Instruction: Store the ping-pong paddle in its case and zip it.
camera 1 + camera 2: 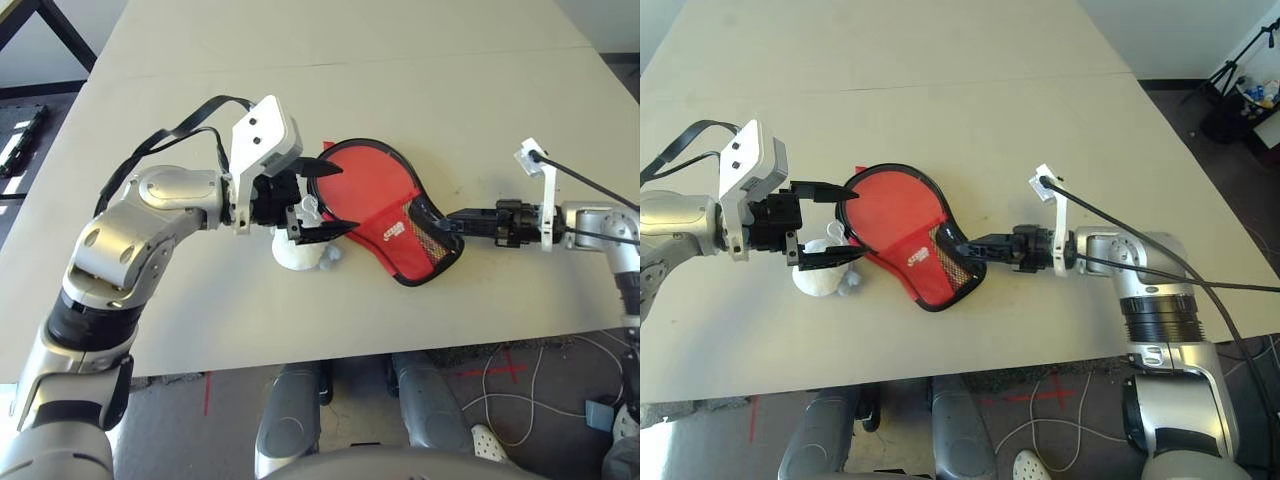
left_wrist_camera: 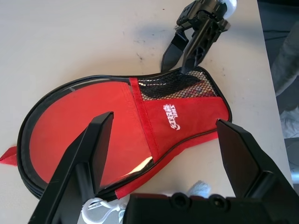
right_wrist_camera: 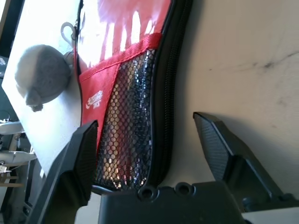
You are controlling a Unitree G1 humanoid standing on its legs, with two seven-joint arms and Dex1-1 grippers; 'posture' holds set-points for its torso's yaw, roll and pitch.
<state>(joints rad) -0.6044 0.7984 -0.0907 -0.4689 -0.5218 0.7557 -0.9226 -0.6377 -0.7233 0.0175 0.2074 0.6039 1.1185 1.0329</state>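
Note:
The cord's loop (image 2: 96, 207) is fastened to the zipper's pull tab at the case's rim, so the whitish plush toy (image 1: 296, 253) will stay attached to the case when I pull it.
The case (image 1: 375, 195) lies flat in the middle of the table, red with black zipper edging. Its round end points to the back left; its narrow end with the black mesh pocket (image 1: 432, 240) and white logo (image 2: 171, 115) points right. The ping-pong paddle is hidden. My left gripper (image 1: 328, 200) is open well above the round end's left side. My right gripper (image 3: 145, 121) is open at the narrow end, and the zipper edge (image 3: 164, 93) by the mesh lies between its fingers.
A whitish soft plush toy with a cord lies against the case's front left side, under my left gripper. The table (image 1: 420, 90) stretches far behind the case. Its front edge (image 1: 380, 355) is close, with cables on the floor beyond.

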